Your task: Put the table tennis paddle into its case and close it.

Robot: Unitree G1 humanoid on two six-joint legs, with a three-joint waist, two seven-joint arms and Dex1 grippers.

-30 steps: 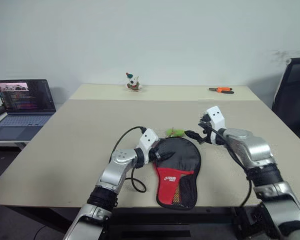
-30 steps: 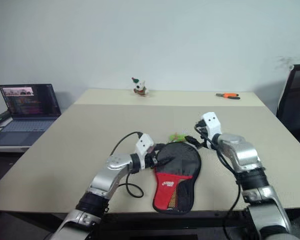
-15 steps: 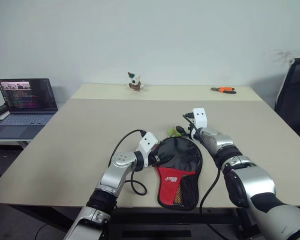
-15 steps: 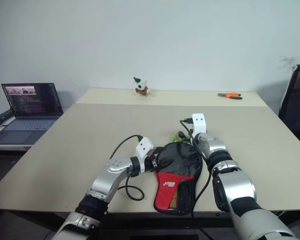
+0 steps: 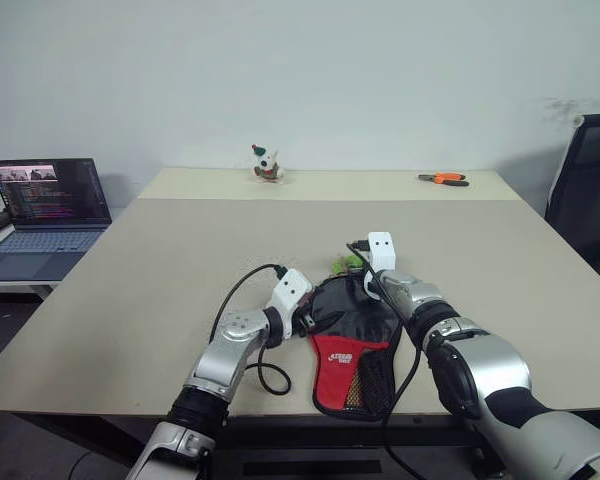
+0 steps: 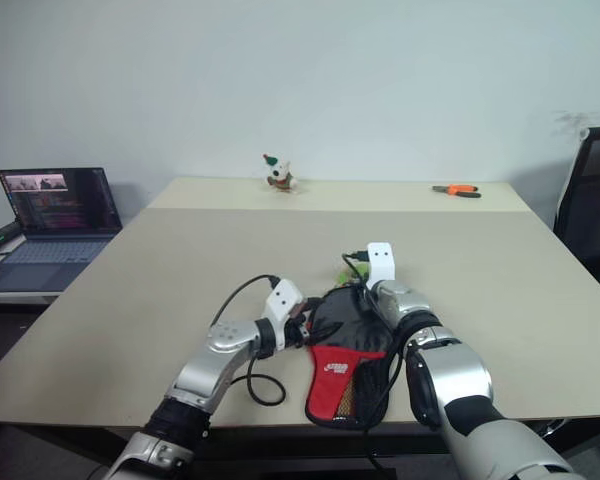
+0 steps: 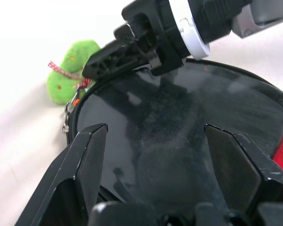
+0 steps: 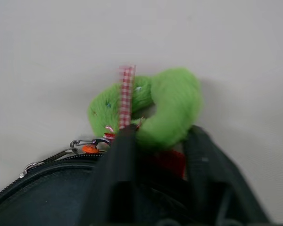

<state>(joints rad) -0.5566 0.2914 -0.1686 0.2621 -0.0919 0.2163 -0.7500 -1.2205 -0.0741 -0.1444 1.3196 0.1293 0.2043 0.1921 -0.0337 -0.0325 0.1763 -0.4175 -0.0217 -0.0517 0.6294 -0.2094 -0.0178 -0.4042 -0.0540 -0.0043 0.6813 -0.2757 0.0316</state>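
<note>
The green zipper tag point(image 5: 346, 264) is being pulled along the case's far rim by my right gripper. My left gripper should come in and press the case's black round part point(image 5: 356, 305) to keep it still.
The case point(image 5: 355, 312) lies flat near the table's front edge, with a black round part and a red lower part point(image 5: 342, 360). Its green zipper tag point(image 8: 167, 106) rests on the table at the far rim. My right gripper point(image 8: 162, 141) reaches over the round part and is shut on the tag's lower end; it also appears in the left wrist view point(image 7: 96, 68). My left gripper point(image 7: 153, 136) is open at the case's left rim, its fingers point(image 7: 92, 155) spread over the black surface. The table tennis paddle is hidden.
Orange-handled pliers point(image 5: 442, 180) and a small toy figure point(image 5: 267, 165) sit at the table's far edge. An open laptop point(image 5: 45, 215) stands on a side surface to the left. A black chair point(image 5: 585, 200) is at the right. A black cable point(image 5: 260, 372) loops beside my left wrist.
My right arm swung in from the right and down to the case's far rim, and its fingers closed at the green tag. The left gripper and the case stayed put.
</note>
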